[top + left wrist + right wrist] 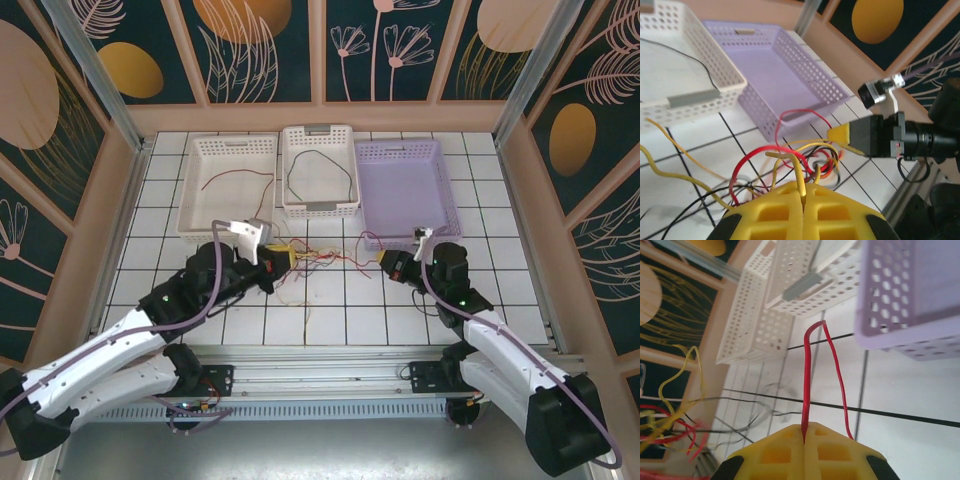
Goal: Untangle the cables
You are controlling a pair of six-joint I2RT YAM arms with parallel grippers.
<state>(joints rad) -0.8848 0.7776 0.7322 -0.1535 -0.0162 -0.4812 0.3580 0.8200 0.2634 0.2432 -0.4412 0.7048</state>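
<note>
My right gripper should raise the red cable toward the red wire's basket [228,192] while my left gripper pulls back the tangle [322,257], because the red cable runs into the tangle.
The cables form a red, yellow and black tangle [320,262] held up in the air between my two grippers. My left gripper [283,258] sits just left of it. In the left wrist view its yellow fingers [802,190] are shut on a yellow cable [799,167] that rises from the knot [825,164]. My right gripper [386,262] is at the tangle's right end. In the right wrist view it [804,429] is shut on a red cable [806,380] that loops up and back down beside the fingers. More strands [670,425] lie blurred at the left.
Three baskets stand behind the tangle. The left white basket [200,225] holds a red wire [232,179]. The middle white basket [320,208] holds a black wire [320,160]. The purple basket [440,195] is close to my right gripper. Loose thin strands trail toward the near edge [305,310].
</note>
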